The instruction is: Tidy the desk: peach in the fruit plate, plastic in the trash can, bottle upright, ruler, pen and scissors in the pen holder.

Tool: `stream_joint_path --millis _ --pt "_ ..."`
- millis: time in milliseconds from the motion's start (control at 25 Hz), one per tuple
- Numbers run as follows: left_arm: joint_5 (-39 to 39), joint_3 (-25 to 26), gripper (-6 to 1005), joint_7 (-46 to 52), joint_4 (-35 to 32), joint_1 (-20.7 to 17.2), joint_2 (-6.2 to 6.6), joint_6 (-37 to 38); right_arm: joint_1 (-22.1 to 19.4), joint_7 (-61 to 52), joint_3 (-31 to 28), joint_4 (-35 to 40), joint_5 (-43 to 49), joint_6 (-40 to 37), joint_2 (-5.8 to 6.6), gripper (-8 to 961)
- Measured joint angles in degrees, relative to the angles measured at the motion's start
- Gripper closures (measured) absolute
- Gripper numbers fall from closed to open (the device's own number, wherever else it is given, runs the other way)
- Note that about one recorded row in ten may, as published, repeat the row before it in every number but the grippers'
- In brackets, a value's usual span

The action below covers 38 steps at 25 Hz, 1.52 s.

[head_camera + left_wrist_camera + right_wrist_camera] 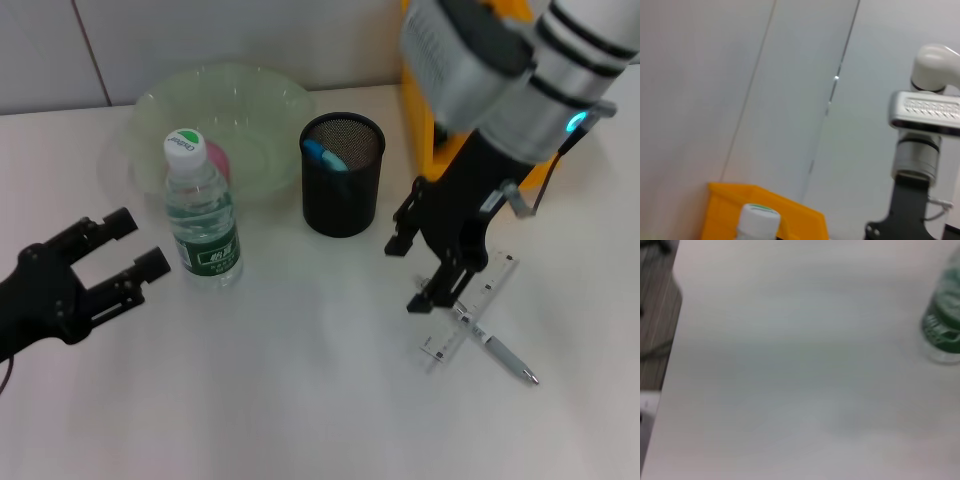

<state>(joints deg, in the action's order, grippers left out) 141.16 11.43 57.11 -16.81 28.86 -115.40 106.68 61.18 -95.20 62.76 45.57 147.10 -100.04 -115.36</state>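
The open fingers of my right gripper spread across the ruler's narrow width (441, 345), so they should keep going down toward the ruler (453, 332) until they straddle it, then close.
A clear ruler (475, 305) lies flat on the white desk at the right, and a silver pen (503, 354) crosses its near end. My right gripper (411, 271) hovers open just left of them, holding nothing. The water bottle (203, 216) stands upright, with its base also in the right wrist view (943, 325). Behind it, the pink peach (219, 160) rests in the green fruit plate (262, 110). A black mesh pen holder (343, 185) contains a blue item (326, 155) I cannot identify. My left gripper (137, 244) waits open left of the bottle. Scissors and plastic are out of view.
The orange trash can (428, 120) stands at the back right, partly hidden by my right arm; it also shows behind the bottle cap (759, 219) in the left wrist view. The desk's edge (667, 355) appears in the right wrist view.
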Motion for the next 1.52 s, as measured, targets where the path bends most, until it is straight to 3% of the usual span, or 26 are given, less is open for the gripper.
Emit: stream_joint_path --millis 400,840,1240,1360,1400,1520 --pt "-4.6 0.0 231 0.2 -1.0 -0.6 -0.86 -0.6 -5.3 7.1 9.3 8.7 4.2 0.7 -3.82 236" --pt "-5.4 -0.7 231 0.9 -1.0 -0.6 -1.39 -2.3 -6.4 12.7 13.4 9.1 5.3 1.7 -3.99 249" --pt "-5.1 -8.8 232 1.3 -4.1 -0.3 -2.02 -4.2 -7.8 15.9 16.9 9.0 5.4 3.8 -3.99 262" --pt "-5.1 -8.8 232 1.3 -4.1 -0.3 -2.02 -4.2 -8.0 16.4 17.3 8.9 5.5 4.2 -4.04 265" --pt "-5.1 -13.0 232 1.5 -6.5 -0.2 -2.69 -5.6 -8.0 16.5 17.4 8.9 5.5 4.2 -4.06 267" --pt "-5.2 -15.1 233 1.5 -6.9 -0.3 -2.7 -5.5 -8.0 16.6 17.5 9.0 5.5 4.3 -4.08 270"
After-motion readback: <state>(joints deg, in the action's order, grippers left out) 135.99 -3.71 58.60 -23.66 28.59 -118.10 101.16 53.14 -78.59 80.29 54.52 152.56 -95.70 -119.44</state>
